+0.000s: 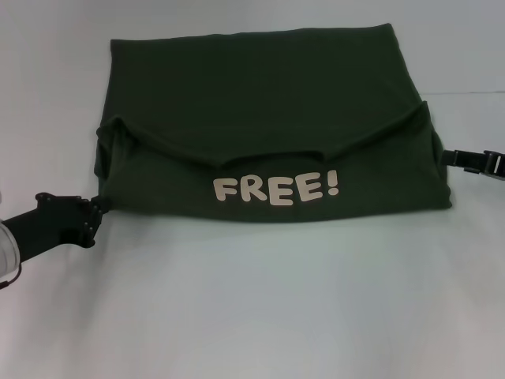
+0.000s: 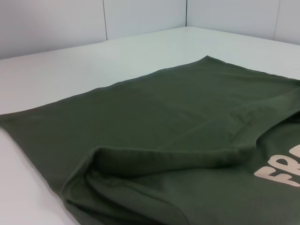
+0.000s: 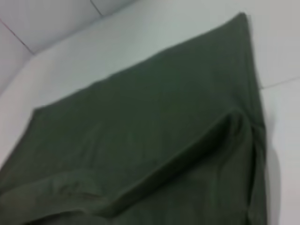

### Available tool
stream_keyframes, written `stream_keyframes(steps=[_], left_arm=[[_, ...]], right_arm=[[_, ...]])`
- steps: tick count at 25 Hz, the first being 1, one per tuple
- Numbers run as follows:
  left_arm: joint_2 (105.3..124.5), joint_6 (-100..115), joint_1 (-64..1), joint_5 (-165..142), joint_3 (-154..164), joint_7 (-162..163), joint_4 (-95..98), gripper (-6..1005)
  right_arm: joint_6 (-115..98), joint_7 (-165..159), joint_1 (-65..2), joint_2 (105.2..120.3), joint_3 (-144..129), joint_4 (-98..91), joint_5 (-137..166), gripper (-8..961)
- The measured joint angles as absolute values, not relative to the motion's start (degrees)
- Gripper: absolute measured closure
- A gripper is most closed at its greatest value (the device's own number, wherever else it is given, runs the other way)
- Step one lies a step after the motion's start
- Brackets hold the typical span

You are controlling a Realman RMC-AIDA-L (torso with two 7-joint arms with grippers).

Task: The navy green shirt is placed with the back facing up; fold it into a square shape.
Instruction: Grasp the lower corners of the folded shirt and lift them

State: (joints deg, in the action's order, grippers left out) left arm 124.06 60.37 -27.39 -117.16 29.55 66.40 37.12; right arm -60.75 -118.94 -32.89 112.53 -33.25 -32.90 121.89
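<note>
My left gripper is at a near corner (image 1: 109,205) and the opposite near corner (image 1: 447,204) is free, so my right gripper should take hold of the free corner before both grippers pull the shirt closer.
The navy green shirt (image 1: 260,87) lies on the white table, with its near part doubled back over the rest. That flap shows a pale "FREE!" print (image 1: 276,189) and a wavy upper edge. My left gripper (image 1: 96,209) sits at the shirt's near left corner and touches the cloth there. My right gripper (image 1: 450,158) is at the shirt's right edge, about level with the flap's edge. The left wrist view shows the shirt (image 2: 154,117) with a rolled fold and part of the print (image 2: 281,173). The right wrist view shows the shirt (image 3: 140,126) and its fold ridge, with the white table and pale wall panels around it.
The white table (image 1: 252,300) stretches bare in front of the shirt and to both sides. Pale wall panels (image 2: 140,18) rise behind the table's far edge.
</note>
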Motion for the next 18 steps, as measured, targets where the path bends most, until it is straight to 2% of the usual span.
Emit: stream_keyframes(steps=[11, 18], left_arm=[[124.1, 59.97, -27.51, -117.02, 29.6, 66.37, 36.83, 1001], [124.03, 59.89, -27.56, -116.93, 29.6, 66.35, 36.82, 1000]], right_arm=[[-56.98, -122.0, -35.73, 113.83, -33.31, -31.6, 128.76, 309], [-56.88, -121.61, -35.12, 114.14, -33.4, -30.39, 128.81, 358]])
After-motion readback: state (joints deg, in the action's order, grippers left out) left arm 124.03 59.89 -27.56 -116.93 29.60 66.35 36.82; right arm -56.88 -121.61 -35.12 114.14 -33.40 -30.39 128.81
